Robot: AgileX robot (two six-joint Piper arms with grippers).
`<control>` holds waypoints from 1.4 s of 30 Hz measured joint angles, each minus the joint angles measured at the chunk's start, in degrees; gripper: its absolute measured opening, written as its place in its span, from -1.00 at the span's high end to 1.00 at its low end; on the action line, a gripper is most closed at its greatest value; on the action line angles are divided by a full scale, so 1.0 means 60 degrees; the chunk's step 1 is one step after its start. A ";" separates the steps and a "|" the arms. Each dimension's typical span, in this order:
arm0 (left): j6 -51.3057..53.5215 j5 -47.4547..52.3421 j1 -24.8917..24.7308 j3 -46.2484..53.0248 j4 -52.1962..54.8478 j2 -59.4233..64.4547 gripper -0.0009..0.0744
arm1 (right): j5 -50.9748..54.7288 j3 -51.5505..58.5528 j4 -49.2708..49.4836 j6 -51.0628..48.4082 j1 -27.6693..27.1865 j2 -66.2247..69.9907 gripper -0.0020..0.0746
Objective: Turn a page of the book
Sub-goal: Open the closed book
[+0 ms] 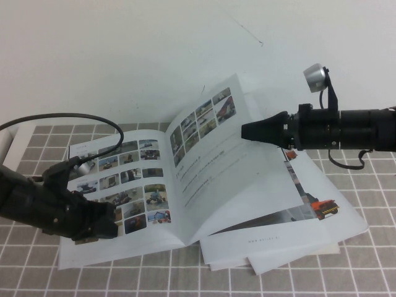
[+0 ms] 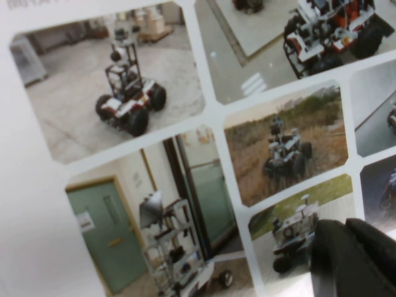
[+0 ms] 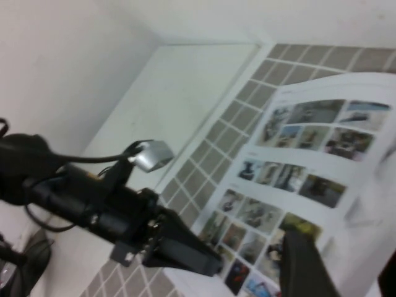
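The leaf peeking out (image 1: 277,185) beneath the raised page (image 1: 207,145) is plain white. The page there should be blank when I turn the raised page over.
The book (image 1: 124,179) lies open on the checked cloth. Its left leaf, filled with photo grids, lies flat. My left gripper (image 1: 105,226) is shut, and its tips press on that leaf's lower left part; in the left wrist view the gripper (image 2: 346,244) rests on a photo. The page (image 1: 229,161), with nine small photos above text lines, is raised and tilts up from the spine. My right gripper (image 1: 243,131) is at its upper right edge. In the right wrist view its fingers (image 3: 303,266) stand apart, with the blurred white page (image 3: 371,204) between them.
Loose white sheets with an orange vehicle picture (image 1: 322,210) stick out under the book at the right. The grey checked cloth (image 1: 371,266) covers the table. A white wall stands behind. My left arm (image 3: 124,223) also shows in the right wrist view.
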 joint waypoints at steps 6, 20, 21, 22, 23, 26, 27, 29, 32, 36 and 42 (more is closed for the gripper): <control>0.0000 0.0000 0.0000 0.0000 0.0000 0.0000 0.99 | 0.0083 0.0000 0.0040 -0.0018 0.0915 -0.0058 0.24; 0.0000 0.0012 0.0000 0.0000 0.0000 0.0000 0.99 | -0.1187 0.0000 -0.0195 -0.0518 0.3049 -0.0058 0.22; 0.0000 0.0012 0.0000 0.0000 0.0000 0.0000 0.99 | -0.1187 0.0000 -0.0211 -0.0518 0.3119 -0.0058 0.18; 0.0000 0.0012 0.0000 0.0000 -0.0007 0.0000 0.99 | -0.1187 0.0000 -0.0217 -0.0518 0.3192 -0.0058 0.12; 0.0000 0.0035 0.0000 0.0000 -0.0052 0.0000 0.99 | -0.1187 0.0000 -0.0235 -0.0536 0.3231 -0.0058 0.07; 0.0223 0.0180 0.0000 0.0000 -0.0283 0.0000 0.99 | -0.1116 -0.0020 -0.0281 -0.0533 0.3315 -0.0058 -0.11; 0.0246 0.0330 0.0000 -0.0037 -0.0352 0.0000 0.99 | -0.1062 -0.0058 -0.0335 -0.0533 0.3314 -0.0058 -0.13; 0.0344 0.0756 0.0000 -0.0240 -0.0531 -0.0080 0.99 | -0.0924 -0.0106 -0.0354 -0.0539 0.3314 -0.0058 -0.17; 0.0405 0.1483 0.0000 -0.0824 -0.0749 -0.0447 0.99 | -0.0670 -0.0160 -0.0426 -0.0556 0.3314 -0.0058 -0.18; 0.0372 0.2233 0.0000 -0.1797 -0.0896 -0.1116 0.99 | -0.0253 -0.0184 -0.0449 -0.0556 0.3314 -0.0058 -0.18; 0.0033 0.2466 0.0000 -0.3564 -0.0966 -0.2263 0.99 | -0.0026 -0.0184 -0.0503 -0.0556 0.3314 -0.0058 -0.19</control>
